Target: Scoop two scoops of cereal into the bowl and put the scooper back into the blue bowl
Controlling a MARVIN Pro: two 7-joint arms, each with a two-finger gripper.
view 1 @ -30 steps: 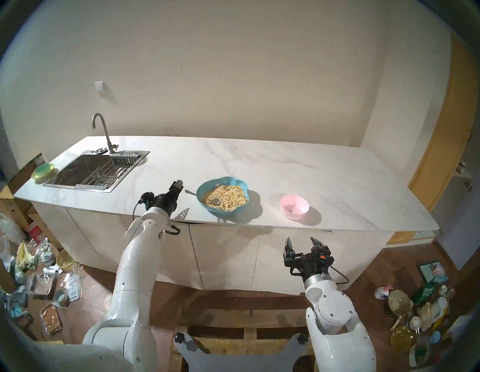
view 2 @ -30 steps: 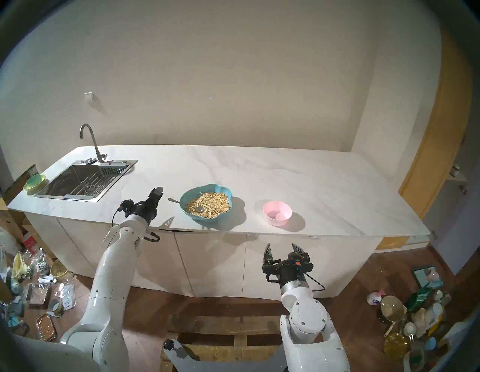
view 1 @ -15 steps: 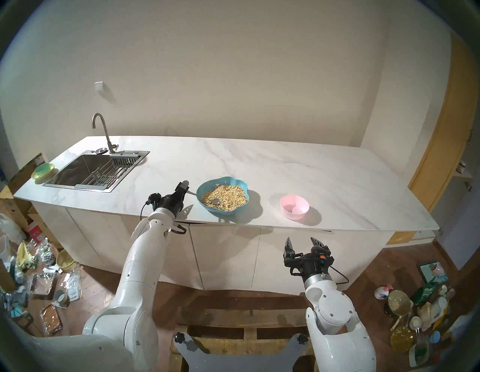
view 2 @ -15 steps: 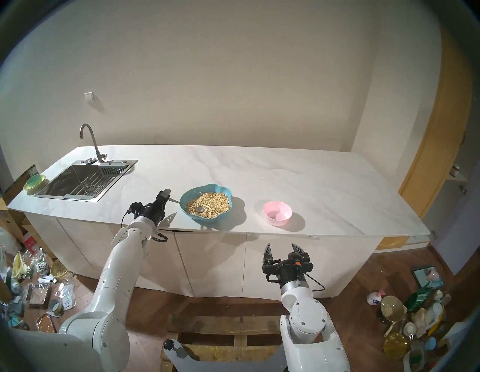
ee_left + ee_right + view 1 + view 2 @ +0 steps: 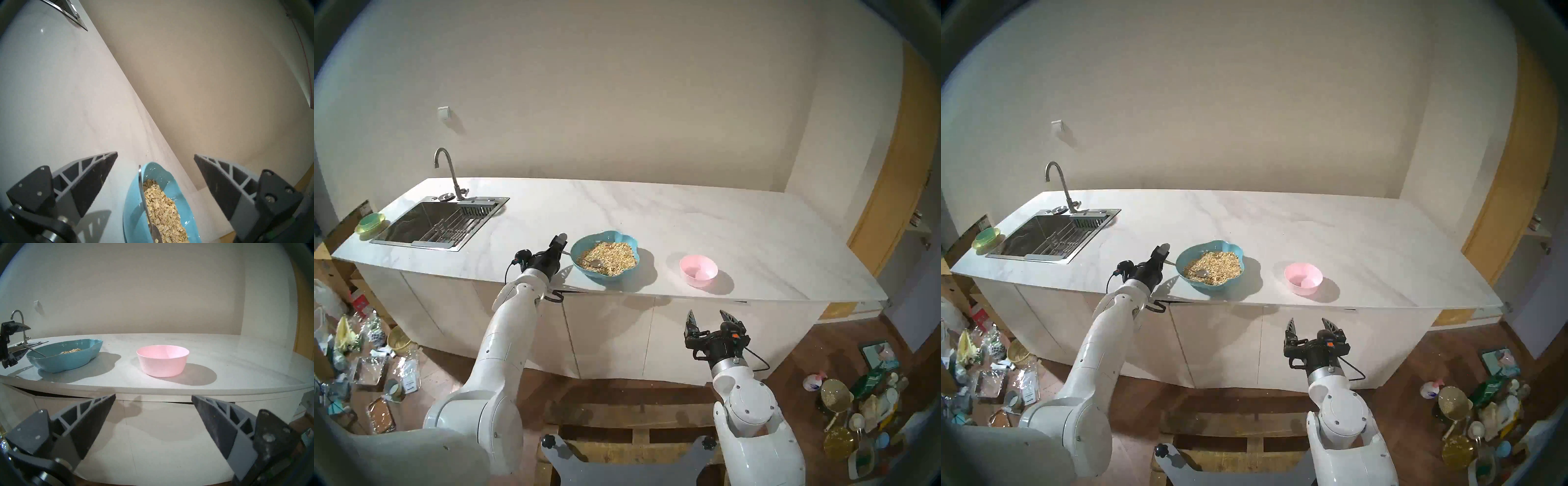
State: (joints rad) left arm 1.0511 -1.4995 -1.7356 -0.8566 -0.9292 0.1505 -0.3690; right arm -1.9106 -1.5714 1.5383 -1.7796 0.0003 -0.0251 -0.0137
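The scooper's head (image 5: 596,263) is small and open, and the flakes are loose. I expect some cereal (image 5: 612,256) to scatter beside the pink bowl when I pour.
The blue bowl (image 5: 606,279) with a wavy rim stands near the counter's front edge and holds the cereal (image 5: 612,256). The scooper (image 5: 595,263) lies head down in the flakes, its handle sticking out over the bowl's left rim. My left gripper (image 5: 561,243) is open at that rim. In the left wrist view the handle (image 5: 142,188) lies between the spread fingers of my left gripper (image 5: 155,154), touching neither. The pink bowl (image 5: 698,270) stands to the right and looks empty. My right gripper (image 5: 706,314) is open and empty, below the counter's front edge.
A steel sink (image 5: 483,199) with a faucet (image 5: 449,169) is at the counter's left. A green bowl on a yellow plate (image 5: 371,222) sits beside it. Clutter covers the floor on both sides (image 5: 375,366). The wall runs behind the counter.
My left gripper has moved right to the blue bowl's left rim, so the spoon handle's end now lies between its open fingers. The right arm has not moved.
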